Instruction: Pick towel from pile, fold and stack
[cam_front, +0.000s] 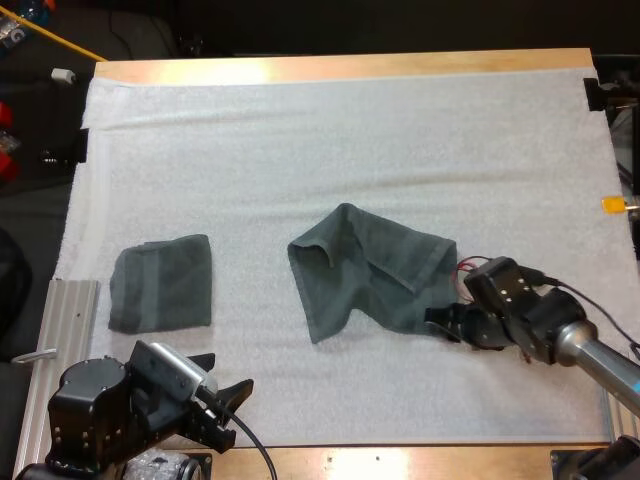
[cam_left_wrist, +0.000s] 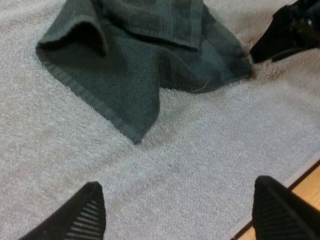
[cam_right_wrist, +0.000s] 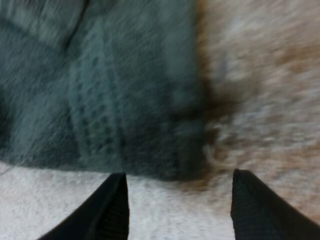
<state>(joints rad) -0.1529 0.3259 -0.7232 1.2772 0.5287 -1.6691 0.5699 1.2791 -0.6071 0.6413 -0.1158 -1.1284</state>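
I can see a loose flap (cam_front: 402, 252) folded over the crumpled towel (cam_front: 328, 290), so the towel will open into a slightly rumpled square when I lift and spread it.
A crumpled dark grey-green towel (cam_front: 368, 270) lies in the middle of the white mat, partly folded over itself. A folded towel (cam_front: 162, 283) lies flat at the left. My right gripper (cam_front: 447, 326) is open at the crumpled towel's near right corner (cam_right_wrist: 170, 145), its fingertips (cam_right_wrist: 112, 202) apart and clear of the cloth. My left gripper (cam_front: 228, 410) is open at the mat's near edge, left of the crumpled towel (cam_left_wrist: 145, 65), with nothing between its fingers (cam_left_wrist: 75, 215). In the left wrist view the right gripper (cam_left_wrist: 287, 32) sits at the towel's corner.
The white mat (cam_front: 330, 150) covers most of the wooden table (cam_front: 340, 66). A metal rail (cam_front: 62, 330) runs along the near left side. The table's near edge (cam_left_wrist: 300, 192) lies close to my left gripper.
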